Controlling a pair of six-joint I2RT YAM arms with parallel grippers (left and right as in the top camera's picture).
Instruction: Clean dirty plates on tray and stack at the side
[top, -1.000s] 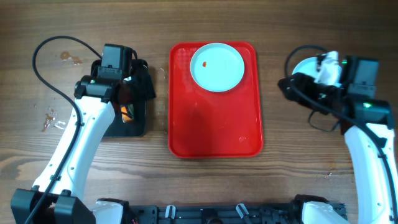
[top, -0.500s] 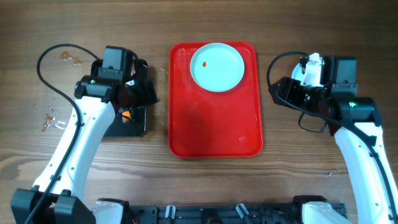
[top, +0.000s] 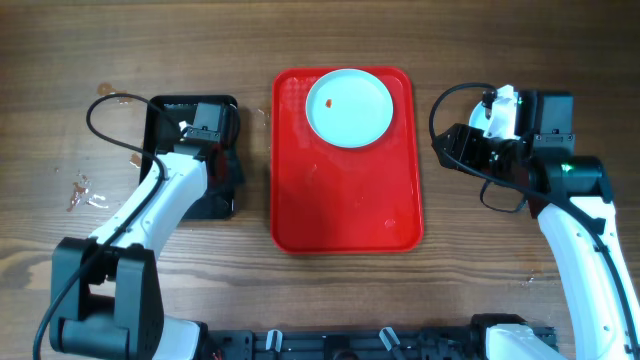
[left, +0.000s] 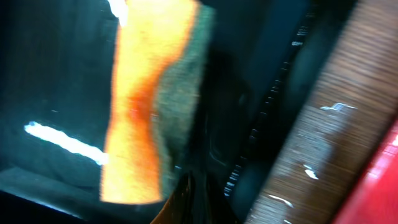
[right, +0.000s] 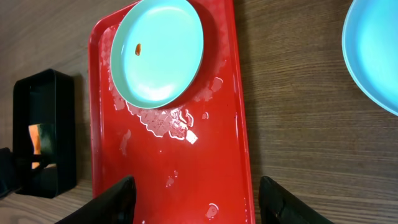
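My left gripper should open, move over and close across the sponge's middle (left: 142, 107) before it wipes the plate, because it is shut beside the sponge's green side (left: 171, 134).
A pale-blue plate (top: 348, 106) with a small orange spot lies at the far end of the red tray (top: 345, 205); the right wrist view shows the plate (right: 158, 53) and wet tray (right: 186, 180) too. A second plate (right: 378, 53) sits on the table right of the tray. My right gripper (right: 202, 205) hangs open above the table just right of the tray, nothing between its fingers. Shut on nothing, my left gripper (left: 199, 202) is low in the black tray (top: 165, 110). An orange sponge (left: 146, 106) with a green side lies just left of it.
Water drops and foam (right: 163, 121) spread over the red tray below the plate. Small spills (top: 85, 192) mark the wood at the far left. The black tray (right: 50, 81) stands left of the red tray, a narrow strip of table between them.
My left gripper went from open to shut and its arm swung over the black tray. The right arm shifted left early on, then held still. The plate on the tray stayed put.
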